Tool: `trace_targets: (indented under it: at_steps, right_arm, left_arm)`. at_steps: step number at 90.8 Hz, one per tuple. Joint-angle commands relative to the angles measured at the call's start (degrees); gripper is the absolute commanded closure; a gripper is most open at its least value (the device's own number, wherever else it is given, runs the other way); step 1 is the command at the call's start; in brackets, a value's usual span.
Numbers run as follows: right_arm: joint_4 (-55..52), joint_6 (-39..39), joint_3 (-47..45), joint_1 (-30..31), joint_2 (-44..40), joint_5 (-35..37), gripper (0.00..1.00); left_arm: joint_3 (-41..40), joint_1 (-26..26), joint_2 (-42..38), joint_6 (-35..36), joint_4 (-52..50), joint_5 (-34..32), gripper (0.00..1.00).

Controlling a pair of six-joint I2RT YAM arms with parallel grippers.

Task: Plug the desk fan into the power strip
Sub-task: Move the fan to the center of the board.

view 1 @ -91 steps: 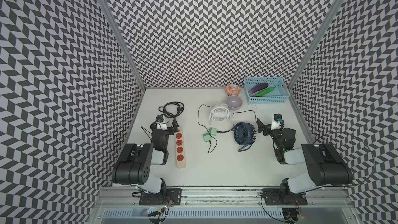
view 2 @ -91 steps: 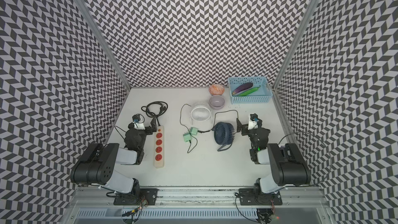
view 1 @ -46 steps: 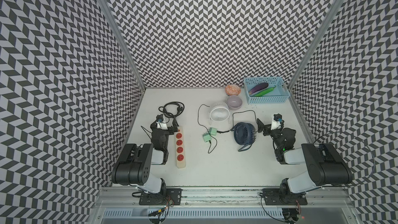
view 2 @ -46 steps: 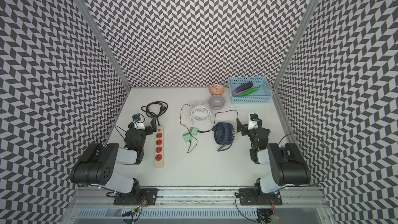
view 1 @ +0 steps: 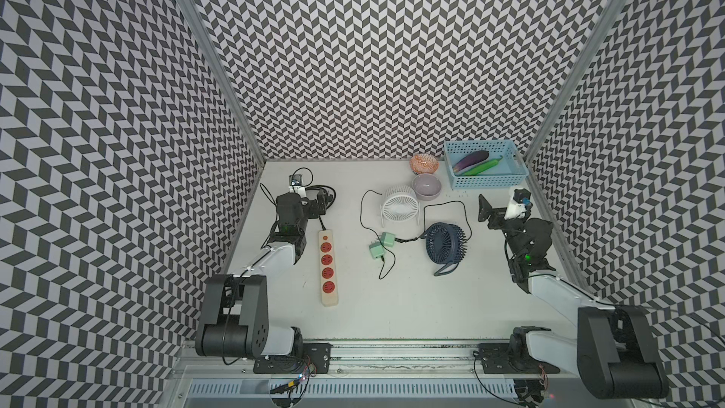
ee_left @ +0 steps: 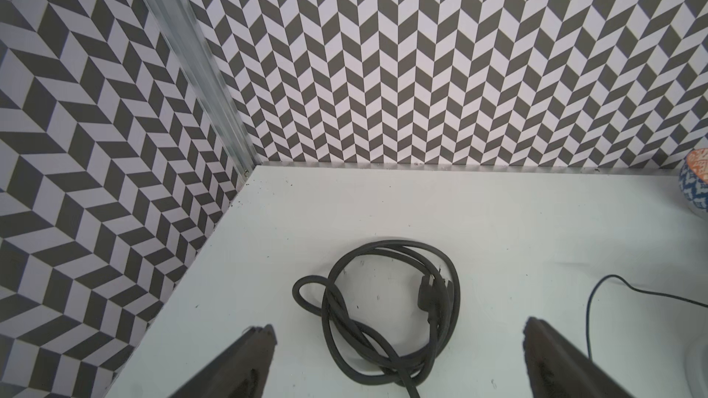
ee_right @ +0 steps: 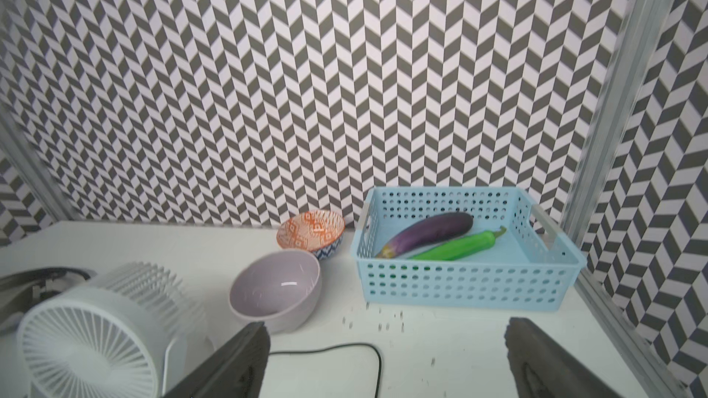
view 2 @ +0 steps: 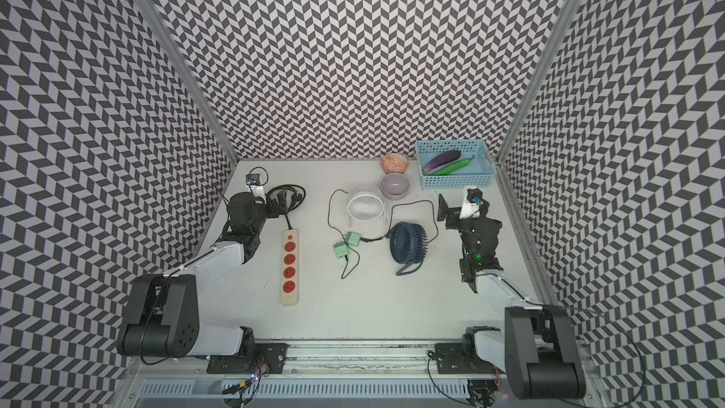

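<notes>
The coiled cord (ee_left: 350, 324) is under my left gripper, past the power strip, so that gripper should come back and move the power strip by its switch end (view 1: 325, 238) before plugging.
The cream power strip (view 1: 327, 268) (view 2: 289, 266) with red sockets lies at the left, and its black cord (ee_left: 387, 312) is coiled behind it. A white fan (view 1: 400, 206) (ee_right: 88, 338) and a dark blue fan (view 1: 445, 245) (view 2: 406, 243) stand mid-table. Their thin black leads run to two green plugs (view 1: 382, 244) (view 2: 347, 244) lying loose between the strip and the fans. My left gripper (view 1: 319, 206) (ee_left: 398, 329) hovers open over the coiled cord. My right gripper (view 1: 496, 211) (ee_right: 387, 325) is open and empty, right of the fans.
A lilac bowl (view 1: 426, 186) (ee_right: 276, 289) and an orange patterned bowl (view 1: 424, 162) sit behind the white fan. At the back right, a blue basket (view 1: 484, 181) (ee_right: 459, 281) holds an eggplant (ee_right: 425, 233) and a green vegetable. Patterned walls close three sides.
Both arms have lifted and reached toward the back of the table. Both grippers stay open. The fans, plugs and power strip have not moved.
</notes>
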Motion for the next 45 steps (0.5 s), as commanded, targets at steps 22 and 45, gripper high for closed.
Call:
trace_targets:
  at_steps: [22,45]
  right_arm:
    - [-29.63,25.27,7.18,0.25,-7.31,5.63,0.00]
    - [-35.01,25.78,5.30,0.24,-14.25,-2.60,0.00]
  left_arm:
    - [11.53,-0.48,-5.36,-3.38,-30.86,6.96,0.00]
    - [10.27,-1.17,-5.34,-0.66,-41.47,11.22,0.00]
